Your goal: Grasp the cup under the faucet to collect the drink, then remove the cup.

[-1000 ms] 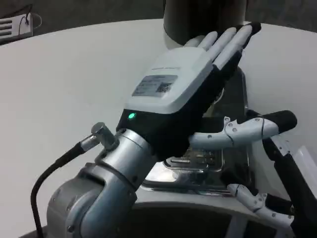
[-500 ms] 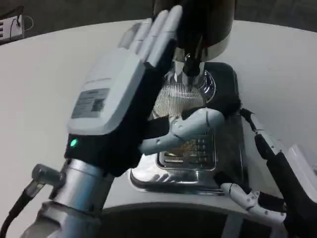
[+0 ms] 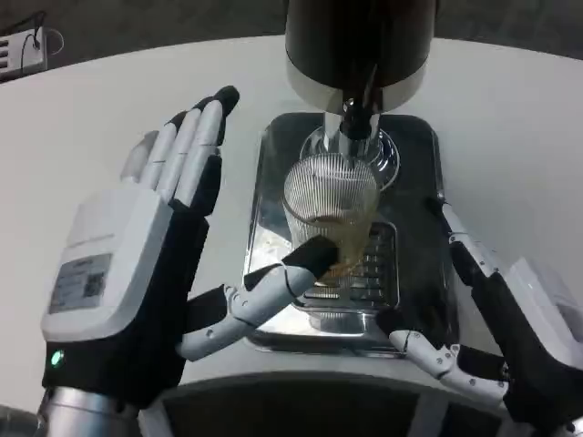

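Note:
My gripper will lift the cup (image 3: 330,196) away, and the drink will stay pooled near the bottom, because amber drink (image 3: 346,244) shows only low in the cup.
A clear ribbed glass cup (image 3: 331,211) stands on the metal drip tray (image 3: 266,164) under the faucet (image 3: 355,123) of a dark dispenser (image 3: 357,41). Amber drink shows in its lower part. My left hand (image 3: 146,264) is open at the left of the tray, fingers stretched up and away, its thumb reaching to the cup's lower front; whether it touches the glass I cannot tell. My right hand (image 3: 496,319) is open at the tray's right edge, holding nothing, one finger along the tray's side and another along its front right corner.
The dispenser and tray stand on a round white table (image 3: 100,109). A white object with cables (image 3: 23,45) lies at the far left edge. The table's near edge runs just below the tray.
My left hand has swung from in front of the dispenser to the left and down, uncovering the cup and tray. The right hand has stayed by the tray's right side.

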